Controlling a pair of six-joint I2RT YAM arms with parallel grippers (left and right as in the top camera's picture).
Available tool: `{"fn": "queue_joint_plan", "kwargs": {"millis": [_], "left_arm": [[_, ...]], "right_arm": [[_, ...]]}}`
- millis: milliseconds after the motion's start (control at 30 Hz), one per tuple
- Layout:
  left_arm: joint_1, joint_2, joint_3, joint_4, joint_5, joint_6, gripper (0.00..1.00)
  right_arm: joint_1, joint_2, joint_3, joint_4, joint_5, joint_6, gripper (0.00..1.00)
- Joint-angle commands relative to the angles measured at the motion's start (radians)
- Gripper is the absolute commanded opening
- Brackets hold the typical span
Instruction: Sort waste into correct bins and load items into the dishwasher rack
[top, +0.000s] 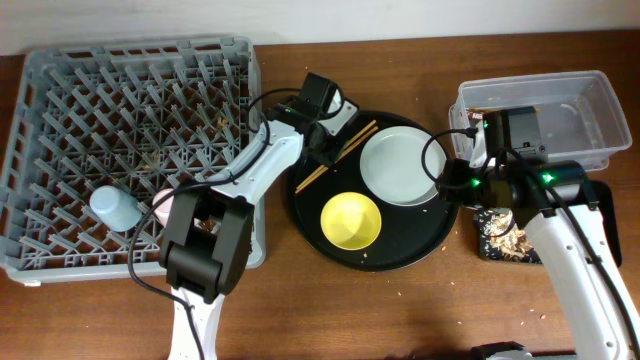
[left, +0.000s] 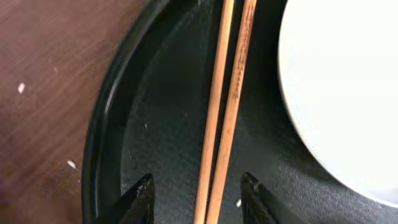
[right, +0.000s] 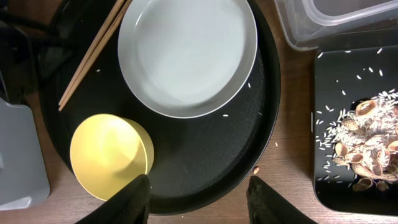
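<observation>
Both chopsticks (top: 339, 156) are close together between my left gripper's fingers. My left gripper should separate them and take each chopstick to the grey rack (top: 240, 112) one at a time.
The chopsticks (left: 221, 124) lie side by side on the round black tray (top: 300, 195), left of the white plate (top: 400, 165) and above the yellow bowl (top: 350, 220). My left gripper (left: 196, 191) is open, with one finger on each side of the chopsticks, low over the tray; it also shows in the overhead view (top: 325, 148). My right gripper (right: 200, 193) is open and empty above the tray's near right rim, right of the bowl (right: 109, 155). The blue cup (top: 115, 208) and pink cup (top: 160, 205) sit in the grey rack (top: 130, 60). Food scraps (right: 367, 149) lie in the shallow black tray (right: 348, 81).
The clear tub (top: 590, 110) stands at the back right, behind the shallow black tray (top: 500, 240). Rice grains and crumbs are scattered on the wood around the round tray. A rack corner (right: 18, 155) shows in the right wrist view. The tissue cannot be made out.
</observation>
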Motion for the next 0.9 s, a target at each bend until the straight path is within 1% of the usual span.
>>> {"fn": "queue_joint_plan", "kwargs": {"millis": [0,67,133,167,200,233,267,333,367,433,467,500,533,567,667,800,867], "left_arm": [[-0.015,0.051,0.005,0.034,-0.003,0.022,0.44],[-0.017,0.095,0.005,0.029,-0.004,0.022,0.42],[-0.017,0.109,0.005,0.050,-0.004,0.022,0.32],[-0.017,0.112,0.005,0.050,-0.004,0.022,0.29],[-0.019,0.114,0.005,0.047,-0.003,0.022,0.28],[-0.023,0.104,0.016,0.024,0.003,0.021,0.30],[-0.023,0.084,0.034,0.000,0.003,0.021,0.34],[-0.024,0.020,0.050,-0.016,0.003,0.019,0.49],[-0.025,0.019,0.047,-0.016,-0.009,0.027,0.53],[-0.025,0.045,0.035,-0.009,-0.096,0.030,0.43],[-0.025,0.070,0.035,0.000,-0.111,0.030,0.38],[-0.026,0.094,0.035,0.003,-0.111,0.029,0.28],[-0.026,0.096,0.036,0.003,-0.108,0.028,0.27],[-0.025,0.085,0.039,0.000,-0.105,0.005,0.27],[-0.025,0.061,0.038,-0.008,-0.097,0.003,0.28],[-0.027,0.135,0.037,-0.007,-0.097,0.003,0.28],[-0.030,0.142,0.038,-0.010,-0.093,0.003,0.28]], "right_arm": [[-0.003,0.003,0.003,-0.001,-0.003,0.005,0.51],[-0.003,0.003,0.003,-0.001,-0.003,0.005,0.51],[-0.003,0.003,0.003,-0.001,-0.005,0.005,0.51],[-0.003,0.003,0.003,-0.002,-0.005,0.005,0.51],[-0.003,0.003,0.003,-0.002,-0.005,0.005,0.51],[-0.003,0.003,0.003,-0.005,-0.005,0.005,0.51],[-0.003,0.003,0.003,-0.008,-0.005,0.005,0.51],[-0.003,0.003,0.003,-0.009,-0.005,0.005,0.51],[-0.003,0.003,0.003,-0.010,-0.005,0.005,0.51],[-0.003,0.003,0.003,-0.011,-0.005,0.005,0.51],[-0.003,0.003,0.003,-0.011,-0.005,0.005,0.51],[-0.003,0.003,0.003,-0.012,-0.005,0.005,0.51],[-0.003,0.003,0.003,-0.012,-0.005,0.005,0.51],[-0.003,0.003,0.003,-0.012,-0.005,0.005,0.51],[-0.003,0.003,0.003,-0.012,-0.005,0.005,0.51],[-0.003,0.003,0.003,-0.012,-0.005,0.005,0.51],[-0.003,0.003,0.003,-0.012,-0.005,0.005,0.51]]}}
